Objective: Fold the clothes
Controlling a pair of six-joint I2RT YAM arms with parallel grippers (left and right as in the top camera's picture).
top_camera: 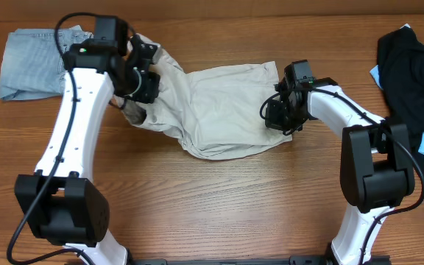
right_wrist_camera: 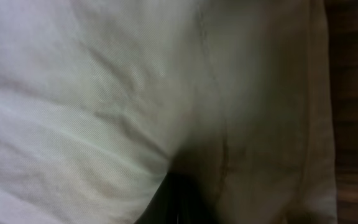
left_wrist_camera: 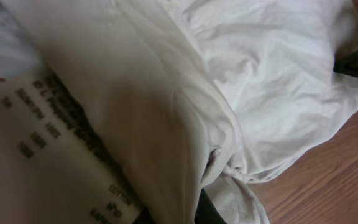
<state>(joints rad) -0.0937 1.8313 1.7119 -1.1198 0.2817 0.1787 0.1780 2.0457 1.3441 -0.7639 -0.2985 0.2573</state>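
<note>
The robot's right gripper is inside the hem seam of the beige shorts (right_wrist_camera: 223, 140), so it should lift away and hold nearer to the hem's edge (right_wrist_camera: 321, 149) before the left gripper folds.
The beige shorts (top_camera: 219, 110) lie crumpled across the middle of the wooden table. My left gripper (top_camera: 142, 82) is shut on their left end, which is bunched and raised off the table. In the left wrist view the cloth (left_wrist_camera: 166, 93) fills most of the frame, with the white printed inner label (left_wrist_camera: 48, 155) at lower left, bare wood at lower right and a dark fingertip (left_wrist_camera: 207, 211) under a fold. My right gripper (top_camera: 278, 114) is at the shorts' right edge. In the right wrist view the cloth (right_wrist_camera: 104, 93) covers almost everything and lies under the dark fingertips (right_wrist_camera: 179, 199), which are closed.
A faded light-blue denim garment (top_camera: 32, 62) lies at the back left, behind the left arm. A black garment on light-blue cloth (top_camera: 414, 73) lies at the right edge. Bare wood table (top_camera: 219, 206) shows in front of the shorts.
</note>
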